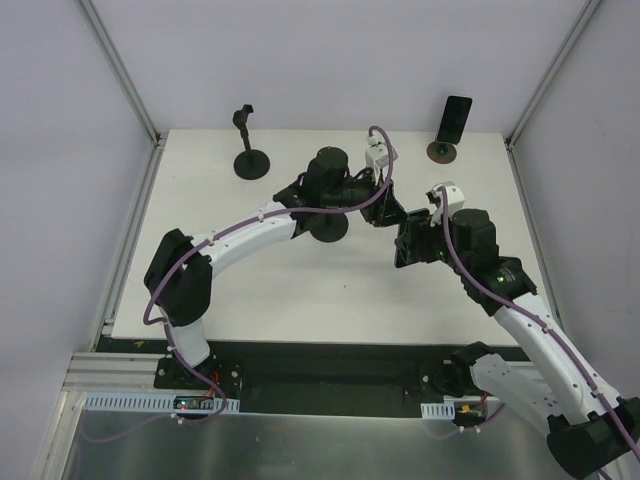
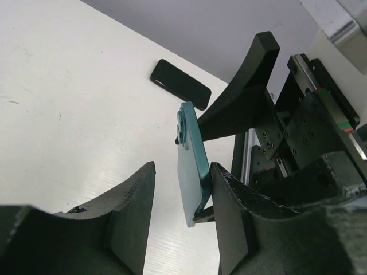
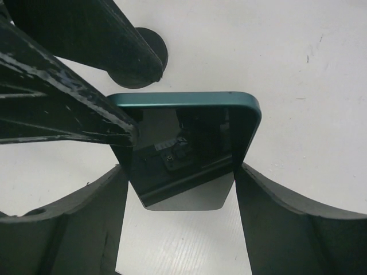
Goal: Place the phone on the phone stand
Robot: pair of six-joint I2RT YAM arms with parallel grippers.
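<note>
The phone's long edges (image 3: 242, 150) are in my right gripper, so my left gripper should take the phone first. That will free my right gripper for the stand on the dark base (image 1: 329, 228).
A teal phone (image 2: 192, 166) hangs above the table, nearly upright. My right gripper (image 3: 180, 183) is shut on it, a finger pressed to each long edge of the phone (image 3: 189, 143). My left gripper (image 2: 183, 195) straddles the same phone across its faces. Its right finger (image 2: 229, 200) touches the screen side, while its left finger (image 2: 132, 200) stands apart from the back with a gap. Both grippers meet mid-table (image 1: 392, 218), where the phone is hidden from above. An empty black phone stand (image 1: 250, 155) with a post stands at the back left.
A black phone (image 1: 455, 118) leans on a small round stand (image 1: 441, 151) at the back right, and another black phone (image 2: 180, 84) lies flat on the table at the right. A dark round base (image 1: 325, 228) sits under the left arm, seen again as the dark base (image 3: 140, 57). Frame posts and white walls enclose the table.
</note>
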